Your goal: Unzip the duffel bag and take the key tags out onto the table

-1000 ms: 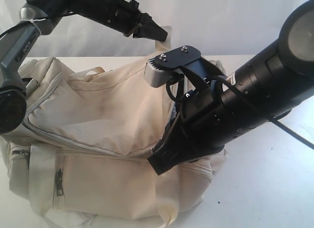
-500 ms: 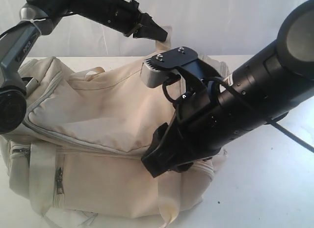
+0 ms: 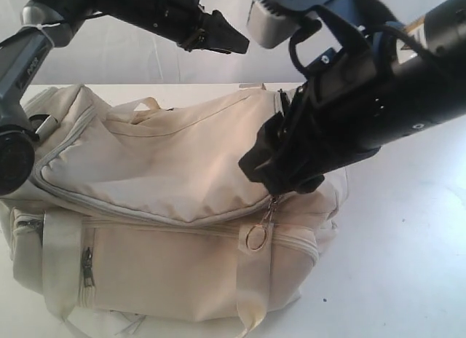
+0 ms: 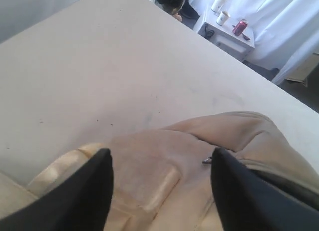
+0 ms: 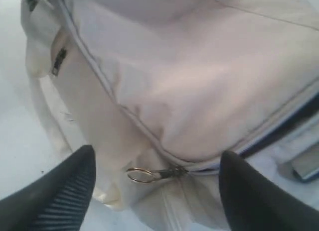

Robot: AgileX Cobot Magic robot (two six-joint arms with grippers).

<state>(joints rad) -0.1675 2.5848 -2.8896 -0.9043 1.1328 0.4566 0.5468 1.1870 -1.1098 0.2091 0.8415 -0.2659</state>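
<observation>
The pull ring sits where the seam bends (image 3: 274, 201) at the bag's corner, so my right gripper should pinch the opened edge (image 5: 255, 140) while my left gripper takes the ring.
The cream duffel bag (image 3: 160, 178) lies on the white table (image 3: 408, 265). Its zipper pull ring (image 3: 256, 236) hangs free on the front right side. My right gripper (image 3: 280, 179) hovers open just above it; in the right wrist view the ring (image 5: 139, 175) sits between the spread fingers of the right gripper (image 5: 157, 154), untouched. A dark slit of unzipped seam (image 5: 299, 116) shows beside it. My left gripper (image 3: 237, 43) is high over the bag's far end. In the left wrist view that gripper (image 4: 160, 152) is open over the bag's fabric (image 4: 164, 166). The key tags are hidden.
A side pocket zipper (image 3: 87, 265) and a webbing strap (image 3: 251, 280) run down the bag's front. Bare table (image 4: 99, 66) stretches beyond the bag's far end. Past the table edge stands a small stand (image 4: 229, 29) with cups and a red can.
Both grippers have opened. The right one rose off the zipper pull, which now dangles. The left one let go of the pale strap, and the bag's far end sank.
</observation>
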